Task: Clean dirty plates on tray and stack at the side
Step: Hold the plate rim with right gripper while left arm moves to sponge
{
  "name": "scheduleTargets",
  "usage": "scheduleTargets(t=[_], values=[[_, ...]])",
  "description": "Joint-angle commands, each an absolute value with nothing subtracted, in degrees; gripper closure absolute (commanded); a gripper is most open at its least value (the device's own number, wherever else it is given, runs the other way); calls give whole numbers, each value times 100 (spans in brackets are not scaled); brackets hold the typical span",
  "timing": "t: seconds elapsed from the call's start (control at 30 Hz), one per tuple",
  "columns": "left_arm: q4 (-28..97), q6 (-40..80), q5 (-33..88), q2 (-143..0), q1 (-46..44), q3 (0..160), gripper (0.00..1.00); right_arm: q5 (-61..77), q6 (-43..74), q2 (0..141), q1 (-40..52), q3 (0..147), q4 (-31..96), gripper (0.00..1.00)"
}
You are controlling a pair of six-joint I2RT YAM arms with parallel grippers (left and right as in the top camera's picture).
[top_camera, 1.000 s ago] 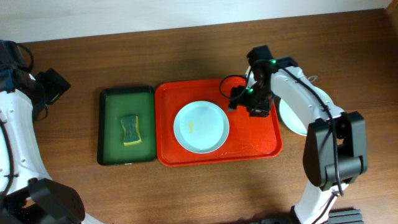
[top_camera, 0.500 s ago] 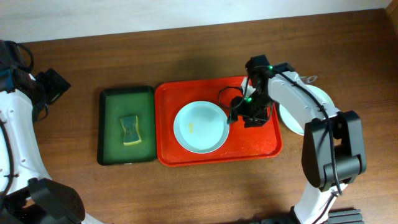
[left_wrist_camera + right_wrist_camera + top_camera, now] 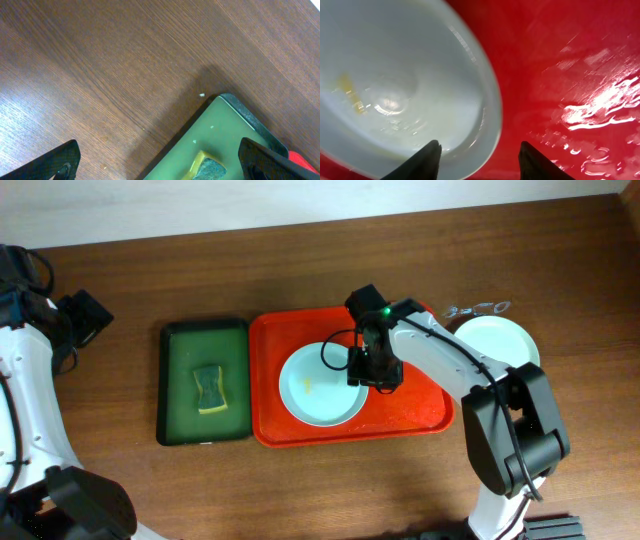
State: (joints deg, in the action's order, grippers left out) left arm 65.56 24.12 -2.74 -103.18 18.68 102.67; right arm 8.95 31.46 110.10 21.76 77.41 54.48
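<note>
A yellow smear point(image 3: 307, 386) marks the plate, so my right gripper should close on the plate's rim and steady it while my left gripper takes the sponge point(image 3: 210, 390) to scrub.
One pale mint plate point(image 3: 318, 387) with a yellow smear lies on the red tray point(image 3: 420, 415). My right gripper point(image 3: 366, 372) is open and low over the plate's right rim. In the right wrist view point(image 3: 482, 161) one finger is over the plate point(image 3: 395, 75) and the other over the wet red tray point(image 3: 570, 60), with the rim between them. Another pale plate point(image 3: 497, 340) sits on the table right of the tray, partly hidden by my right arm. I cannot tell if more lie under it. My left gripper point(image 3: 88, 318) is open and empty at the far left.
A dark green tray point(image 3: 180, 395) holding a yellow-green sponge point(image 3: 209, 388) lies left of the red tray. Its corner point(image 3: 235, 125) and the sponge point(image 3: 207, 170) show in the left wrist view point(image 3: 162, 162), over brown wood table point(image 3: 100, 65).
My right gripper has moved left across the red tray, from its right part to the plate's right rim. The left arm has not moved.
</note>
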Motion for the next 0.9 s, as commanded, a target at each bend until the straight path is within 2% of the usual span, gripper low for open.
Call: scheduleTargets(t=[0.0, 0.03, 0.13, 0.37, 0.43, 0.47, 0.5, 0.6, 0.7, 0.73, 0.77, 0.8, 0.87], values=[[6549, 2482, -233, -10189, 1892, 10381, 1, 661, 3245, 11000, 2174, 7356, 5172, 59], [6549, 2482, -233, -10189, 1892, 10381, 1, 659, 3245, 11000, 2174, 7269, 5037, 63], [6552, 2482, -233, -10186, 1892, 10381, 1, 663, 3245, 10997, 2132, 7286, 4748, 96], [6525, 2484, -226, -10189, 1892, 10381, 1, 965, 3015, 10997, 1361, 7293, 4661, 96], [6908, 2477, 794, -10197, 1890, 10381, 1, 1400, 2569, 10997, 1109, 7297, 4628, 96], [7153, 2447, 1052, -10200, 1885, 10381, 1, 1400, 2569, 10997, 1076, 7297, 4654, 95], [7389, 2239, 1236, -10200, 1857, 10370, 1, 1402, 2571, 10997, 1048, 7297, 4689, 90], [7918, 1409, 1262, -10200, 1483, 10298, 1, 1402, 2571, 10997, 1050, 7297, 4709, 57], [8066, 1295, 766, -10200, 812, 10073, 1, 1398, 2569, 10997, 1052, 7297, 4764, 53], [8064, 1295, 631, -10200, 657, 10025, 1, 1396, 2569, 10997, 1052, 7295, 4814, 46], [8055, 1295, 469, -10200, 425, 9981, 1, 1393, 2569, 10997, 1052, 7295, 4888, 44], [8009, 1295, 325, -10200, 283, 9979, 1, 1393, 2571, 10997, 1052, 7290, 4928, 45], [7891, 1295, 274, -10200, 156, 9979, 1, 1393, 2571, 10997, 1052, 7290, 5011, 57]])
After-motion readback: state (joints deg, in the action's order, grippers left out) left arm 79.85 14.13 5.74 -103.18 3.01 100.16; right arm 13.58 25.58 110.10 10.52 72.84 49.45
